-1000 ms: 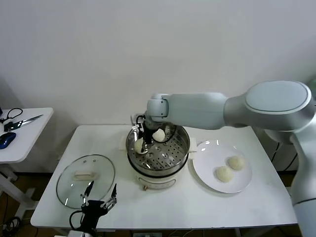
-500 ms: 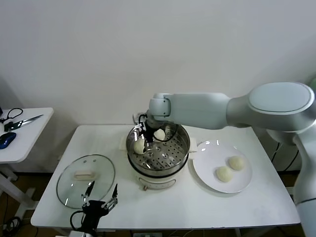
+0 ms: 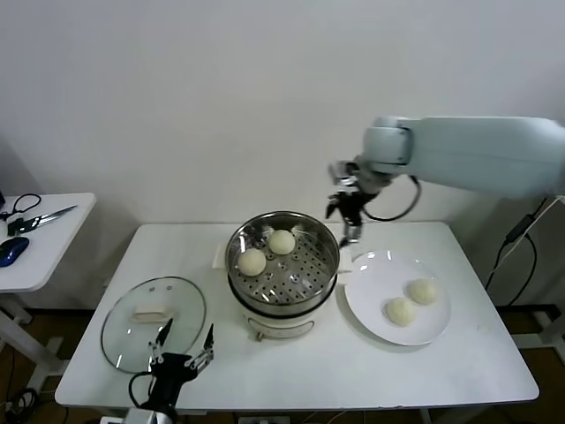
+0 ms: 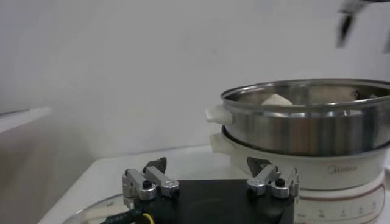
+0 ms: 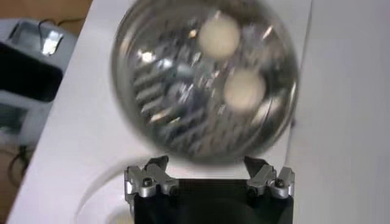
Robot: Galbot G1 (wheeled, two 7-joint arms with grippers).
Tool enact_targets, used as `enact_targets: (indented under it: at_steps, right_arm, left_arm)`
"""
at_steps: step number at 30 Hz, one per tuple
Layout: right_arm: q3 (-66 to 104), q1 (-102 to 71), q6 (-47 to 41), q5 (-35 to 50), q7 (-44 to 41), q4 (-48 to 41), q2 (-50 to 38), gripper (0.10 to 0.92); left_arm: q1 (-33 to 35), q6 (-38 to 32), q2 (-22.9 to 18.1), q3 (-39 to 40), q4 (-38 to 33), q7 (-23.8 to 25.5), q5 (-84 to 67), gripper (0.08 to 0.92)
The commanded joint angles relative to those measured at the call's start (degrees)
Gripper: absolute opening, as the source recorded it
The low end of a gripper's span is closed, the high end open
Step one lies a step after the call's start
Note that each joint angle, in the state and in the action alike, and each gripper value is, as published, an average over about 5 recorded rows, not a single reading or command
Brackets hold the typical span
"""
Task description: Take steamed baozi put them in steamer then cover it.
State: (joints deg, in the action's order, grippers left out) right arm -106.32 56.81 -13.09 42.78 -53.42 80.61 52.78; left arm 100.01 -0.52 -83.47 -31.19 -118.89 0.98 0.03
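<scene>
My right gripper should keep moving until its fingers are on either side of the baozi nearer the steamer (image 3: 400, 311), because it is open and has a clear way to the white plate (image 3: 378, 281).
The steel steamer (image 3: 282, 265) stands mid-table on its white base. Two cream-white baozi (image 3: 252, 261) (image 3: 282, 241) lie on its perforated tray; the right wrist view shows both (image 5: 219, 34) (image 5: 244, 89) from above. Two more baozi (image 3: 402, 311) (image 3: 423, 291) lie on the white plate (image 3: 371, 291). My right gripper (image 3: 345, 215) is open and empty, raised above the steamer's right rim, between steamer and plate. The glass cover (image 3: 153, 318) with its white handle lies flat on the table's front left. My left gripper (image 3: 181, 355) is open and empty, low at the table's front edge beside the cover.
A small white side table (image 3: 40, 238) at the far left holds scissors and a blue mouse. The wall stands close behind the table. In the left wrist view the steamer (image 4: 311, 122) rises ahead of the left gripper (image 4: 210, 176).
My right gripper has let go of the second baozi in the steamer, lifted out and swung right to above the steamer's right rim. The left arm has barely moved.
</scene>
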Motion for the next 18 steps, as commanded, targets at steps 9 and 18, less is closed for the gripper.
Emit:
enact_targets:
  at_steps: [9, 18]
  right_arm:
    - [1.6, -15.3, -2.4, -14.2, 4.0, 4.9, -21.4, 0.823]
    - [17.9, -33.8, -3.9, -19.7, 6.8, -4.1, -19.4, 0.823]
  left_arm:
    - [-1.1, -0.1, 0.3, -1.0, 0.8, 0.3, -0.6, 0.823]
    - [-0.9, -0.3, 0.5, -2.1, 0.3, 0.5, -0.8, 0.823]
